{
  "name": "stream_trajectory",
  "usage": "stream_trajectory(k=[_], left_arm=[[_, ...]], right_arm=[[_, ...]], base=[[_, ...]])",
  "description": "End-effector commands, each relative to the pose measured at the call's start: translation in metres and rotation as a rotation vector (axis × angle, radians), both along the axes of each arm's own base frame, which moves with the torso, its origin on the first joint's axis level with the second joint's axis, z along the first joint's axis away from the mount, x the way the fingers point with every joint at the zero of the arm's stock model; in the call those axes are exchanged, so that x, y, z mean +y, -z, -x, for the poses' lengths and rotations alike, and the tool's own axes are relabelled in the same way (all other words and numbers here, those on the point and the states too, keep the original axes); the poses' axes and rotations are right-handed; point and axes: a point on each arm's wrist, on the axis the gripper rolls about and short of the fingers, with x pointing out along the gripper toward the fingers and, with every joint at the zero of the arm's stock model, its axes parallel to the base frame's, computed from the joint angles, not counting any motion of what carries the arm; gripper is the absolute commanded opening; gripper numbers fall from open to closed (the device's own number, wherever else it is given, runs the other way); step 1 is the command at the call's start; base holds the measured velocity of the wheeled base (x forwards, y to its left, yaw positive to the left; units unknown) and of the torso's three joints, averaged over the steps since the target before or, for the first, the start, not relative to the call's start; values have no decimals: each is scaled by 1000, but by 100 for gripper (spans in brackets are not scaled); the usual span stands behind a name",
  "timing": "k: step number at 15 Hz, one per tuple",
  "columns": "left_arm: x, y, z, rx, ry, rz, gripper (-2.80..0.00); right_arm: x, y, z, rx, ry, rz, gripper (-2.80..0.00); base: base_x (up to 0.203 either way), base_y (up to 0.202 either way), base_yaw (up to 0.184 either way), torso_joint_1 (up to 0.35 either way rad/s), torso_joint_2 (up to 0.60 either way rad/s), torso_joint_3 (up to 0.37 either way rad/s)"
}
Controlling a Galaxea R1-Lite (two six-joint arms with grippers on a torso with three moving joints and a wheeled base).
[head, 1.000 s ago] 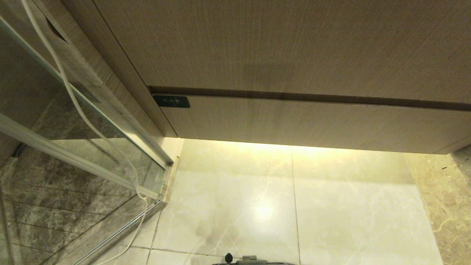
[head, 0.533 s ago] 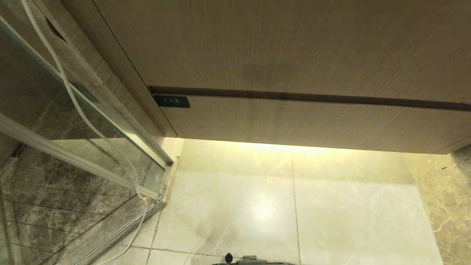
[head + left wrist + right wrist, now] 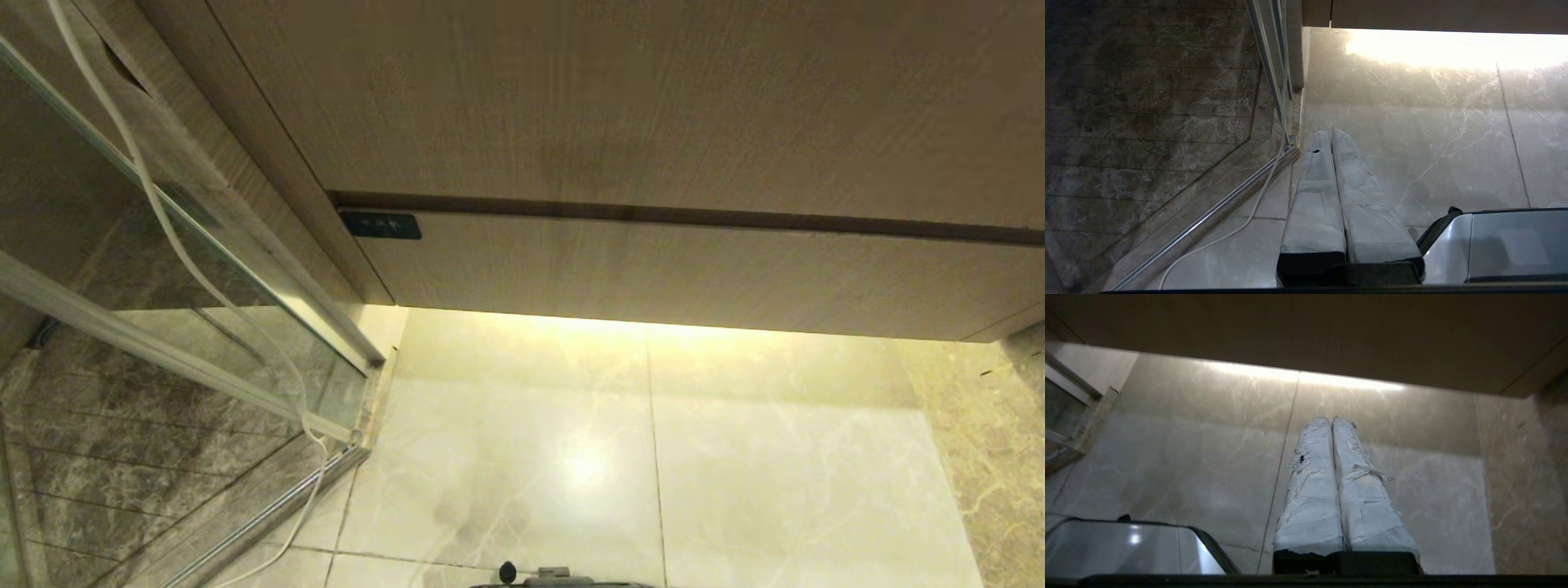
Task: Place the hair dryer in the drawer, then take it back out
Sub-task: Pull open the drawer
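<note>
My right gripper should open, turn and put a finger into the gap (image 3: pixel 852 230) above the drawer, because it is shut and points at the floor below the closed drawer (image 3: pixel 666 273).
The drawer (image 3: pixel 694 273) is shut: a narrow wood-grain front under a taller panel (image 3: pixel 612 98), with a small dark plate (image 3: pixel 380 225) at its left end. The hair dryer is out of view. Neither arm shows in the head view. My left gripper (image 3: pixel 1331 131) hangs over the pale floor by the glass partition's rail, its taped fingers pressed together and holding nothing. My right gripper (image 3: pixel 1332 418) points at the floor below the cabinet's lit lower edge (image 3: pixel 1331 381), also shut and empty.
A glass shower partition (image 3: pixel 163 269) with a metal rail stands at the left. A white cord (image 3: pixel 163 220) trails down it to the floor (image 3: pixel 571 457). My base's front edge (image 3: pixel 563 581) shows at the bottom. A darker marble wall (image 3: pixel 996 457) bounds the right.
</note>
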Motion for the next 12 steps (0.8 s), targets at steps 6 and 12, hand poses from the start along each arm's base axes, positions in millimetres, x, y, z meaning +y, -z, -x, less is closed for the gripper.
stream_trajectory(k=[6,12], left_arm=[[0,0,0,0,0,0,-280],[0,0,0,-2,0,0,-280]], right_arm=[[3,-169,-82,406,-161,211,-280],[6,-139,-177,706,-371,546,-280]], base=[[0,0,0,0,0,0],[0,0,0,0,0,0]])
